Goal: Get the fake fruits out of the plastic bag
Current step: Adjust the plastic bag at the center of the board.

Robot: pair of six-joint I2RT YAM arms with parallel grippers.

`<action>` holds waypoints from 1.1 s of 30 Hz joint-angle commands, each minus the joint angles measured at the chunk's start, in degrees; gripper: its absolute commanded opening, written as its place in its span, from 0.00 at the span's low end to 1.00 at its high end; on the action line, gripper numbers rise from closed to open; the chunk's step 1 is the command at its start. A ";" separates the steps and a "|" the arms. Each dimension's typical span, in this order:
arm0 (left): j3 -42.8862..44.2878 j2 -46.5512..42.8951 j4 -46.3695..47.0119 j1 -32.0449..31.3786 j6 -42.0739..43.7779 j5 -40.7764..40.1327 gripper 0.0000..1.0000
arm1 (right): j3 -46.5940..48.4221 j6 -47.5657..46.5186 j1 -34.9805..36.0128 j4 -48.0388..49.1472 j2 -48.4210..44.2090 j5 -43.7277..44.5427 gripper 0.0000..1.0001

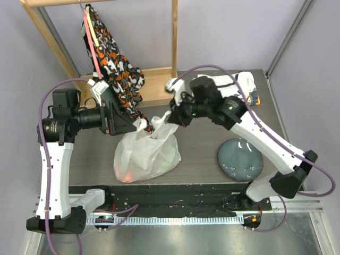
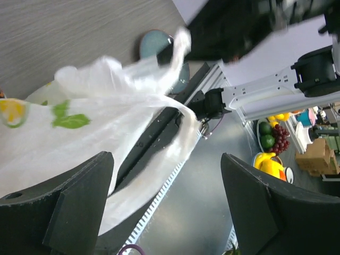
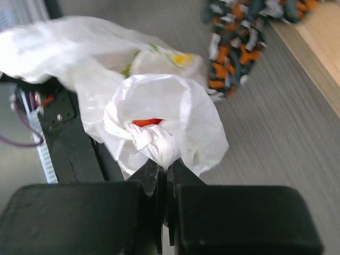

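My grippers will pull the handles point(image 1: 164, 120) apart, and the plastic bag's opening point(image 1: 151, 134) will spread wide open because my right gripper already holds one handle and the other is loose within reach of my left gripper.
The plastic bag point(image 1: 146, 151) stands on the table between the two arms, white and crinkly, with a citrus print that shows in the left wrist view point(image 2: 13, 112). A red-orange fruit point(image 1: 125, 174) and a green one point(image 1: 169, 161) show faintly through it. A red fruit point(image 3: 146, 122) shows in the bag's mouth. My right gripper point(image 1: 162, 123) is shut on a twisted handle of the bag point(image 3: 159, 143), holding it up. My left gripper point(image 1: 137, 125) is wide open at the bag's other top corner. A loose strip of the bag point(image 2: 159, 164) hangs by its left finger point(image 2: 79, 202).
A blue plate point(image 1: 240, 159) lies on the table to the right of the bag. A wooden rack point(image 1: 159, 85) stands at the back with a patterned orange-black cloth point(image 1: 117, 69) hanging from it. A white folded cloth point(image 1: 247, 82) lies at the back right.
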 commanded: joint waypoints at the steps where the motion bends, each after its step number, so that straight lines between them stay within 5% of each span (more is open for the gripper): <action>1: 2.92 0.02 2.63 -3.16 -0.94 1.72 0.88 | -2.90 18.64 -7.37 3.06 -4.68 3.88 0.01; 6: 4.06 3.35 2.63 -6.94 -0.86 2.25 0.90 | -3.62 19.83 -9.57 4.73 -4.69 2.72 0.01; 11: 6.08 6.26 4.56 -7.92 -1.64 -8.09 0.89 | -1.51 19.91 -9.67 5.61 -3.10 1.14 0.01; 22: 9.24 14.35 10.02 -12.74 -4.02 -5.23 0.88 | -3.09 21.05 -10.37 5.87 -3.54 2.28 0.01; 26: 11.44 15.49 8.35 -15.12 -2.89 -4.60 0.84 | -2.39 22.46 -12.47 5.96 -2.75 2.63 0.01; 33: 16.10 11.99 -0.79 -15.12 4.85 -15.33 0.76 | -2.30 23.34 -15.46 5.96 -2.05 2.54 0.01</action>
